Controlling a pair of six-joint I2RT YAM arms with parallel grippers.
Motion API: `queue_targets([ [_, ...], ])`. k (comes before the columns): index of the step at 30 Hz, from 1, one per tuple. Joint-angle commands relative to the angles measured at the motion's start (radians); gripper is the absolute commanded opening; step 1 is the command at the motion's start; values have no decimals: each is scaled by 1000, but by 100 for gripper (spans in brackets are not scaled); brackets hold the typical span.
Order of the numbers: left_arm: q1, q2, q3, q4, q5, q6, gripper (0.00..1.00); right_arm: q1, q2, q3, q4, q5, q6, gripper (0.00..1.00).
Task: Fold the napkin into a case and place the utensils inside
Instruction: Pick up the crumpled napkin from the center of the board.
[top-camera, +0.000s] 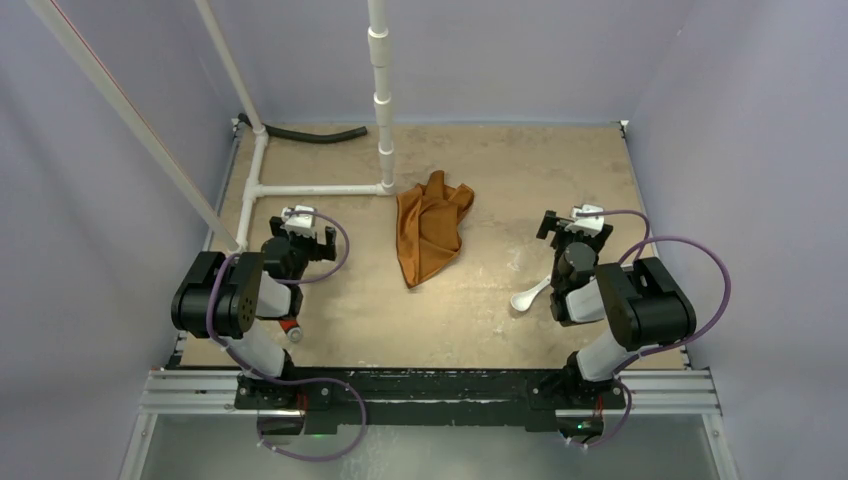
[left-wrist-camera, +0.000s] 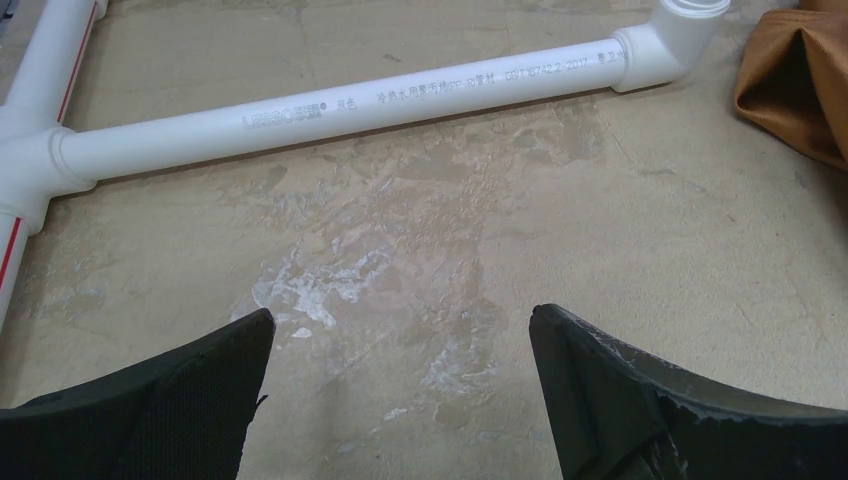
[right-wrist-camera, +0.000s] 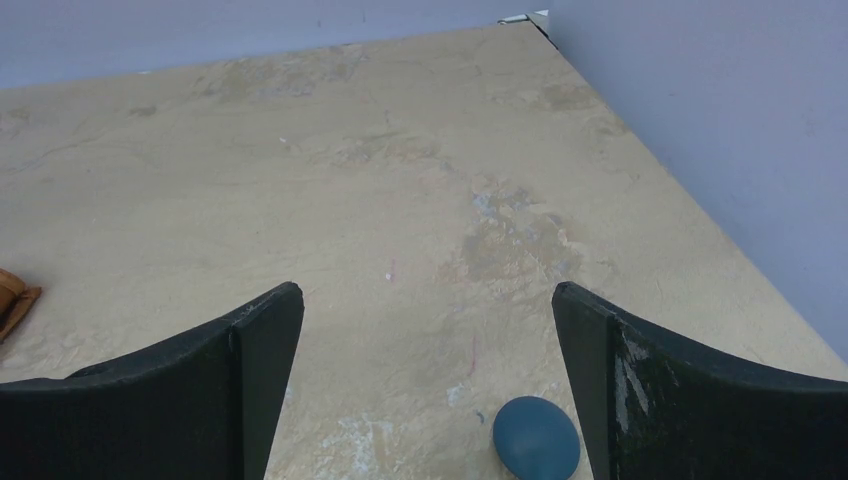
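The napkin is crumpled in a heap, so the robot's left gripper needs to grab its near corner and pull the napkin open first, before folding it into a case.
The rust-orange napkin lies crumpled in a loose heap at the table's middle, not shaped as a case. Its edge shows at the right of the left wrist view and a corner at the left of the right wrist view. The white plastic spoon lies left of the right arm. The teal rounded end of the other utensil lies on the table between the right fingers, near the right one. My left gripper is open and empty, left of the napkin. My right gripper is open and empty.
A white pipe frame lies on the table's back left, with an upright pipe just behind the napkin; it crosses the left wrist view. A black hose lies at the back. A red-tipped thing sits under the left arm. Walls close in both sides.
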Motion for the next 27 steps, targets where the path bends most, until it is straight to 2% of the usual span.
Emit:
queue_targets([
  [1,12,-5,18,64,16,-12,99,4,-11,21,121,-9,8,99],
  [6,12,-5,27,47,20,-12,99,4,-10,22,127,-3,0,99],
  [8,18,-13,25,60,45,-21,95,7,-12,6,176,27,-4,99],
  [9,20,-29,40,17,55,-25,95,15,-13,-9,213,37,-19,99],
  [10,38,-55,70,-46,53,-34,98,23,-20,-22,238,48,-41,99],
  [12,44,-133,198,-325,39,-36,99,30,-67,-53,268,44,-59,99],
  [13,45,-159,282,-485,46,-9,99,56,-118,-43,222,115,-69,99],
  [14,45,-179,398,-630,63,15,99,75,-177,-8,117,167,-70,99],
  [17,43,-215,596,-1006,145,128,99,79,-342,158,-277,192,-28,99],
  [19,43,-240,687,-1168,204,181,99,79,-419,295,-518,146,88,99],
  [21,37,-256,765,-1340,267,228,99,75,-458,394,-685,96,198,99],
  [23,-15,-257,835,-1506,284,308,99,57,-467,484,-918,96,443,99],
  [24,-58,-258,859,-1576,259,350,99,32,-467,541,-1062,65,589,99],
  [25,-110,-263,870,-1626,230,394,99,-4,-458,583,-1145,-27,657,99],
  [27,-192,-278,866,-1688,201,450,99,-45,-420,625,-1187,-223,652,99],
])
